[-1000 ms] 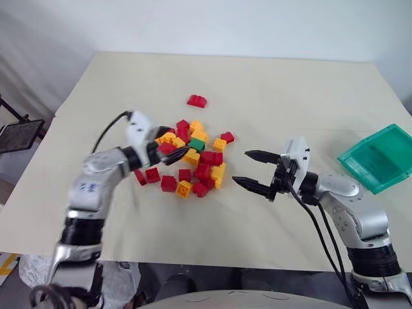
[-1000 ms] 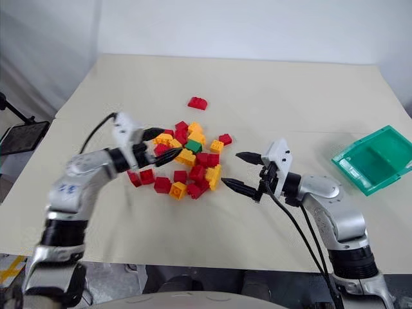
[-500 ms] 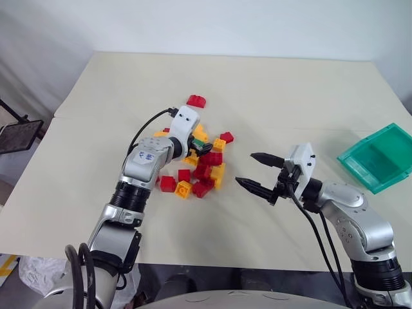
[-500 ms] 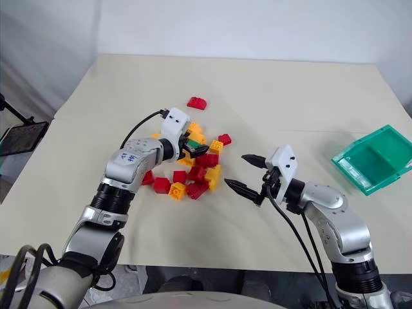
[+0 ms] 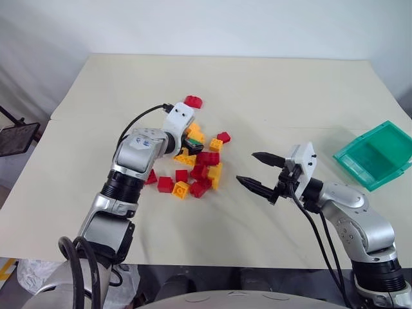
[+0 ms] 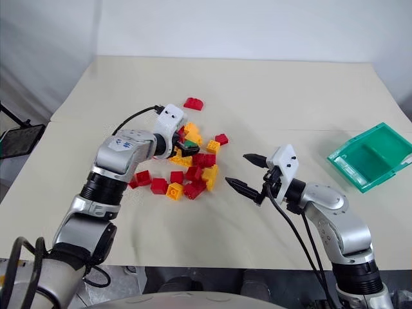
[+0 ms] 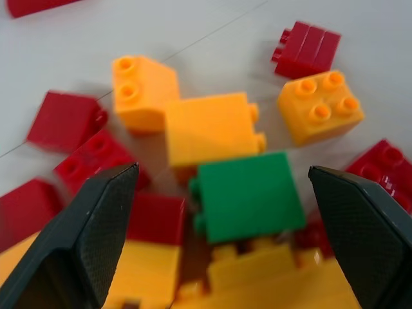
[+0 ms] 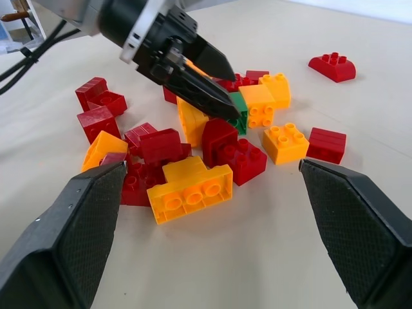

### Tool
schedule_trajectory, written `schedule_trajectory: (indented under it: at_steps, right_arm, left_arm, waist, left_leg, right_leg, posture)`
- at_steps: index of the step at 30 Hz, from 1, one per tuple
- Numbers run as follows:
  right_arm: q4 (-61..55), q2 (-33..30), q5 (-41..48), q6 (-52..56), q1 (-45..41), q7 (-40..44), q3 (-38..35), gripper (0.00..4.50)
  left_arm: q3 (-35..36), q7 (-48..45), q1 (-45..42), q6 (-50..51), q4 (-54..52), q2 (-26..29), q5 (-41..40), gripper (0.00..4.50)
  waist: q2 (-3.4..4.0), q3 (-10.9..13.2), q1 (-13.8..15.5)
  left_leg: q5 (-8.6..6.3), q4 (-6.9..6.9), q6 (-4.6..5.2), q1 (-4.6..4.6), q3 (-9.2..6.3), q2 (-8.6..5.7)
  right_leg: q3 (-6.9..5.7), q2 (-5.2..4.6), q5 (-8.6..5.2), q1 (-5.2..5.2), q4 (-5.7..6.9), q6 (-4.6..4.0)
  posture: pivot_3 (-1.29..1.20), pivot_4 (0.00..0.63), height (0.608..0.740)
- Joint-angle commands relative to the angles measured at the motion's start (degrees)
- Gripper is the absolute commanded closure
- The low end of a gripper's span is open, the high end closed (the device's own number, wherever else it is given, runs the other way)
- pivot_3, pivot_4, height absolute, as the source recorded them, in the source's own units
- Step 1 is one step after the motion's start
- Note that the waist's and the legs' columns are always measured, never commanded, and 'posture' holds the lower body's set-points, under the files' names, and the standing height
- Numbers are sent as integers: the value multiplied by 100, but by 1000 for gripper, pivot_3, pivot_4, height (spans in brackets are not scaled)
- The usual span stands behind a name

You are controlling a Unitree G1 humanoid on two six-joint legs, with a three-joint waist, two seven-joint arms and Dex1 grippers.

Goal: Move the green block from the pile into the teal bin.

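Note:
The teal bin (image 5: 374, 156) is beyond my left gripper's reach, so my left gripper should put the green block down on the clear tabletop (image 5: 242, 193) near my right gripper.
The green block (image 7: 250, 196) lies in the pile (image 5: 196, 168) of red and yellow-orange bricks at the table's middle, beside yellow ones. My left gripper (image 5: 195, 141) is open and tilted down over the pile's far side. Its two fingers stand wide on either side of the green block, apart from it. In the right wrist view the left fingers (image 8: 199, 87) point at the green block (image 8: 241, 108). My right gripper (image 5: 246, 167) hovers open and empty just right of the pile. The teal bin (image 5: 376, 154) sits empty at the table's right edge.
A lone red brick (image 5: 193, 101) lies beyond the pile. A red brick (image 5: 223, 136) and a yellow one (image 5: 215, 144) sit at the pile's right fringe. A dark stand (image 5: 16, 138) is off the table's left edge. Bare tabletop separates the pile from the bin.
My left arm has swung in from the pile's left side and tipped its open gripper down over the green block. The right gripper has stayed put, still open.

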Motion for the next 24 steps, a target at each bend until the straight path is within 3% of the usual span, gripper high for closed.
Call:
schedule_trajectory:
  at_steps: [1,11,21,24]
  right_arm:
    - [-198,1,84,-46,-35,-10,-105,0]
    - [-104,26,60,-61,-127,42,-30,0]
    - [-208,-19,74,-41,-31,36,-98,0]
    - [-204,-15,70,-39,-38,38,-85,0]
  left_arm:
    - [-76,-21,168,432,89,115,48,11]
    - [-478,-180,-352,-377,1418,-264,244,11]
    - [-981,-728,-413,457,1052,83,356,11]
    - [-1006,-691,-342,601,848,188,399,608]
  waist:
    - [0,0,7]
    - [0,-4,32]
    - [1,-5,11]
    - [2,-6,11]
  left_leg:
    - [0,0,0,0,0,0]
    - [0,1,0,14,13,-1]
    - [1,-3,1,16,20,-3]
    - [1,-2,2,20,22,-1]
  right_leg:
    - [0,0,0,0,0,0]
    - [13,0,0,7,7,0]
    - [18,0,0,6,5,1]
    - [23,0,0,7,7,1]
  posture:
    - [0,150,740]
    - [0,150,740]
    - [0,150,740]
    - [0,150,740]
